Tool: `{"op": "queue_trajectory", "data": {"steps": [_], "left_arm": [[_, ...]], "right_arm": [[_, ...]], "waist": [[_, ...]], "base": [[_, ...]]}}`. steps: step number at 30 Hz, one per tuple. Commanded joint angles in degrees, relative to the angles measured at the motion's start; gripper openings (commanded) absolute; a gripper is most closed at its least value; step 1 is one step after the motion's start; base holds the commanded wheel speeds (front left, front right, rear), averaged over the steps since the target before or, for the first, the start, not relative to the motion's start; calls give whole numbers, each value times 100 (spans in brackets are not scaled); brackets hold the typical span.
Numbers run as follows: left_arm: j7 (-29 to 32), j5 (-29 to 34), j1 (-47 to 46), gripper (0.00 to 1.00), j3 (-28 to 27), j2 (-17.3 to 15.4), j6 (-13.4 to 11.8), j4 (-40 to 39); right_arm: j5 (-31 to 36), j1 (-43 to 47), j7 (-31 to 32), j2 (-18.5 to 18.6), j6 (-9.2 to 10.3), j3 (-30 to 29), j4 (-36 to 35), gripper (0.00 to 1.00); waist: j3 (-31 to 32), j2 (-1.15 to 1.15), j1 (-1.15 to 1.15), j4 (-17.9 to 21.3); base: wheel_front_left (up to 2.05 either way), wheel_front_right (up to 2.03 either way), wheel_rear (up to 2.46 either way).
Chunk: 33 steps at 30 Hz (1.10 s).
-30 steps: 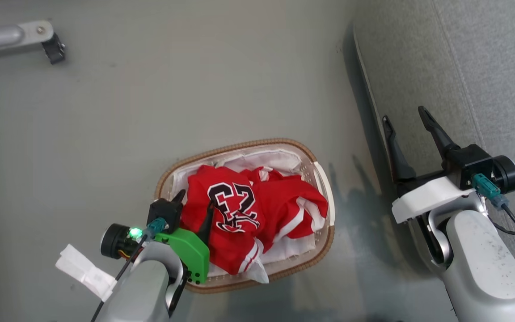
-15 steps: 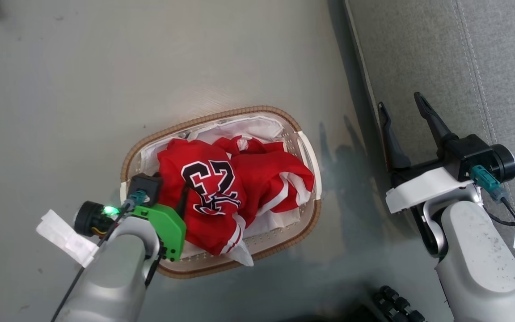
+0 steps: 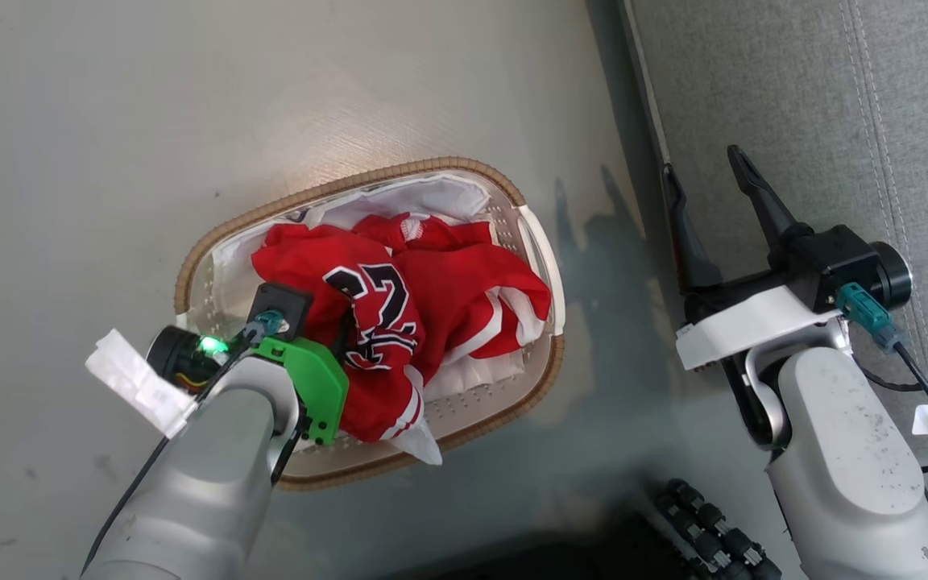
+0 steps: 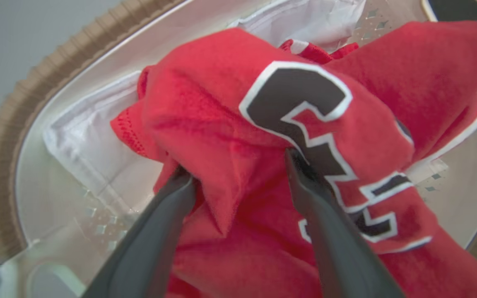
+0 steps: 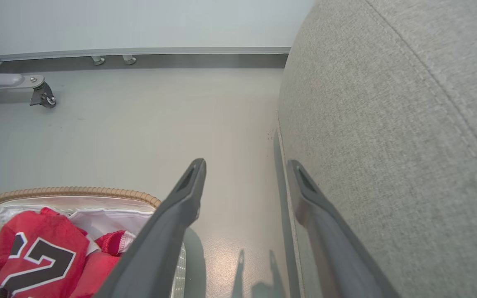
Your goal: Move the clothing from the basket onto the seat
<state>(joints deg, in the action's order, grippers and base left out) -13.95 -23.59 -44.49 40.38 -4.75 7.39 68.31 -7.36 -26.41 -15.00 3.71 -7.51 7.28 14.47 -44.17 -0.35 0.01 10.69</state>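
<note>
I expect the red garment with the white band to stay in the basket when I lift the numbered jersey, since the jersey's edge only overlaps it.
The clothing, red garments with white trim and a black-and-white number, lies heaped in the basket on the floor. My left gripper reaches down into the heap. In the left wrist view its jaws stand open, both fingertips pressed into the numbered jersey with a fold of red cloth between them. My right gripper hangs open and empty over the line where the floor meets the seat. The seat is a big grey cushion to the basket's right.
The white liner shows under the red cloth, inside the brown rim. A ribbed black part lies at the bottom edge. A grey leg with a caster stands far off by the wall's baseboard.
The head camera has tilted, so the whole picture has shifted. My left gripper has sunk lower into the clothing and its fingertips are now buried in the jersey. The right gripper has also moved lower.
</note>
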Motion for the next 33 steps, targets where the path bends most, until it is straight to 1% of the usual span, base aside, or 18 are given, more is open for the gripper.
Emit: {"op": "queue_trajectory", "data": {"steps": [1, 8, 10, 19, 20, 21, 22, 27, 33], "left_arm": [[-18, -40, -140, 100, 130, -32, 16, -37], [69, -171, -388, 100, 871, -34, 16, 26], [99, -209, -482, 100, 1042, -78, 16, 80], [159, -428, -694, 100, 1576, -166, 16, 216], [160, -468, -698, 70, 1629, -174, 16, 227], [136, -502, -708, 31, 1659, -185, 16, 228], [120, -562, -717, 0, 1660, -196, 16, 233], [-22, -809, -681, 0, 1662, -224, 16, 223], [-129, -1137, -402, 0, 1541, -243, 16, 91]], "right_arm": [[-30, -60, -27, -8, 4, 6, -20, 100], [-93, -111, -27, -52, 4, 42, -48, 100], [-104, -139, -27, -60, 4, 54, -69, 100], [-142, -139, -27, -72, 4, 89, -129, 100], [-158, -140, -27, -72, 4, 93, -129, 100], [-172, -142, -27, -71, 4, 97, -125, 100], [-184, -147, -27, -71, 4, 98, -114, 100], [-144, -182, -27, -69, 4, 139, -49, 100], [-116, -106, -27, -69, 4, 143, 56, 100]], "waist": [[-117, 35, -1, 79], [-339, 35, -1, 156], [-425, 35, -1, 181], [-615, 35, -1, 244], [-619, 35, -1, 244], [-617, 35, -1, 243], [-609, 35, -1, 240], [-418, 35, -1, 220], [14, 35, -1, 153]], "base": [[0, 0, 0], [0, 0, 0], [0, 0, 0], [0, 0, 0], [0, 0, 0], [0, 0, 0], [0, 0, 0], [0, 0, 0], [0, 0, 0]]}}
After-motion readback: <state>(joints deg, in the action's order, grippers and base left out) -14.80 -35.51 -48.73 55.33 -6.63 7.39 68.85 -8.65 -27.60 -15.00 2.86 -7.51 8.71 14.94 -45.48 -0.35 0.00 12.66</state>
